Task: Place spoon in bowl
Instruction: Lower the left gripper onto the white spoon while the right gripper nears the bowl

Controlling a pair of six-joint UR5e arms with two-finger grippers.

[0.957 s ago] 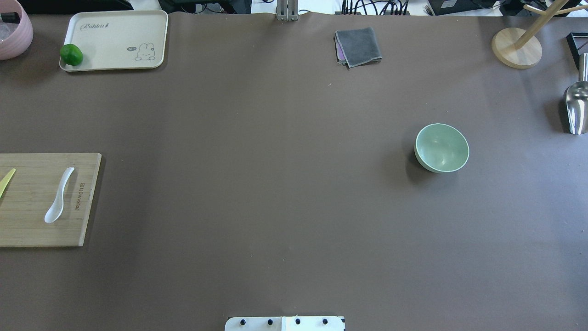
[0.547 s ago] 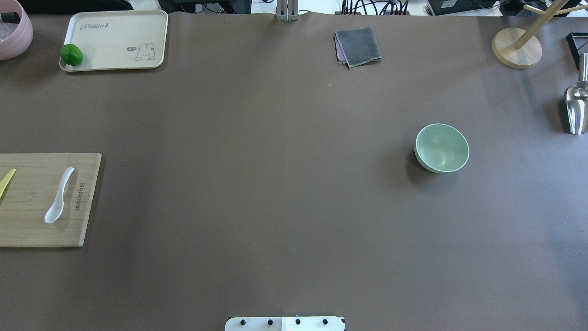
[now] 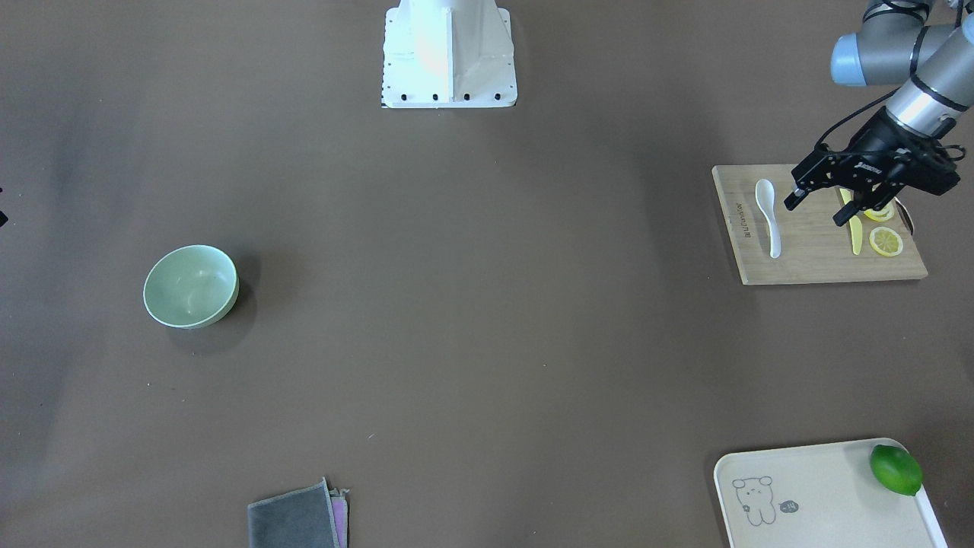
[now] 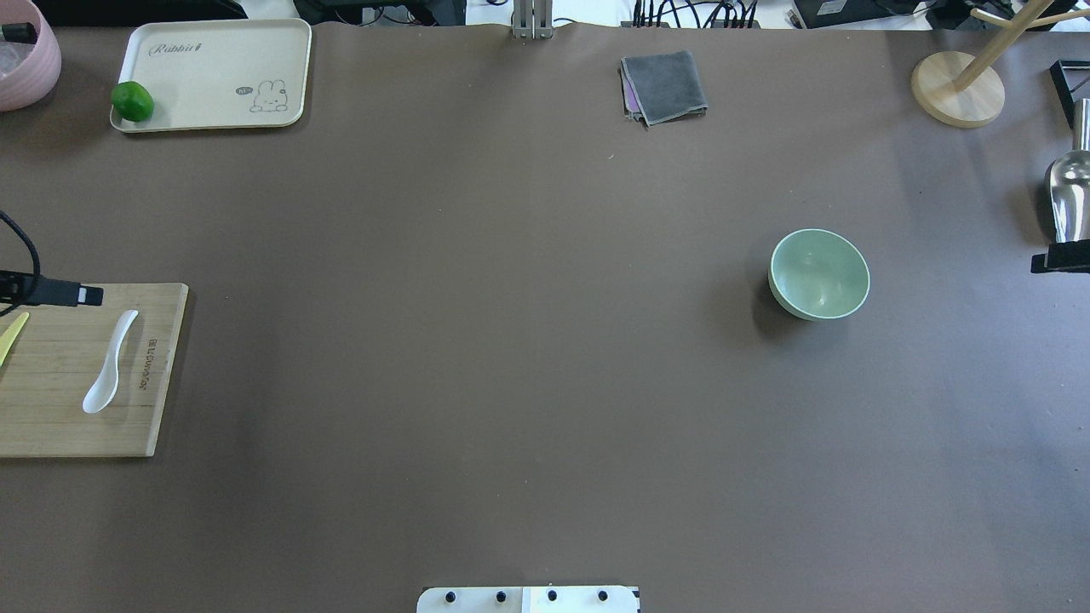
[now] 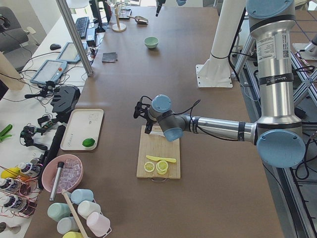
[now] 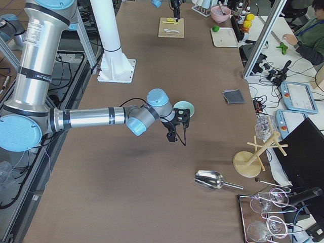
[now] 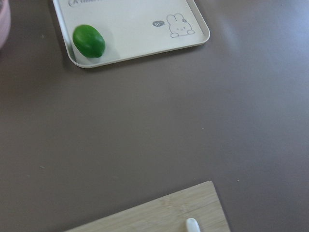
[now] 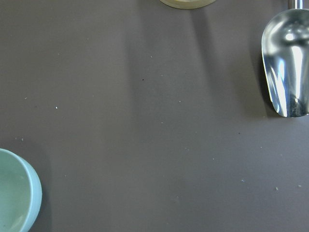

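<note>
The white spoon point(image 3: 769, 218) is almost as long as the bowl point(image 3: 191, 286) is wide, so the spoon's handle should stick out over the bowl's rim when the robot puts the spoon in.
The white spoon point(image 4: 109, 362) lies on a wooden cutting board point(image 4: 51, 430) at the table's left edge; it also shows in the front view point(image 3: 768, 217). Its handle tip shows in the left wrist view point(image 7: 192, 225). The mint-green bowl point(image 4: 819, 273) stands empty on the right half of the table, also in the front view point(image 3: 190, 285). My left gripper point(image 3: 818, 209) is open and empty, above the board beside the spoon. My right gripper point(image 6: 178, 137) hovers near the bowl, open; only a dark piece of it point(image 4: 1060, 258) shows overhead.
A yellow knife point(image 3: 854, 232) and lemon slices point(image 3: 886, 242) lie on the board. A cream tray point(image 4: 213, 72) with a lime point(image 4: 132, 100) sits far left. A grey cloth point(image 4: 664, 85), a wooden stand point(image 4: 958, 85) and a metal scoop point(image 4: 1069, 196) sit at the far and right edges.
A finger of my left gripper has come into the overhead view at the left edge, over the board. A piece of my right gripper has come in at the right edge. Spoon and bowl are unmoved.
</note>
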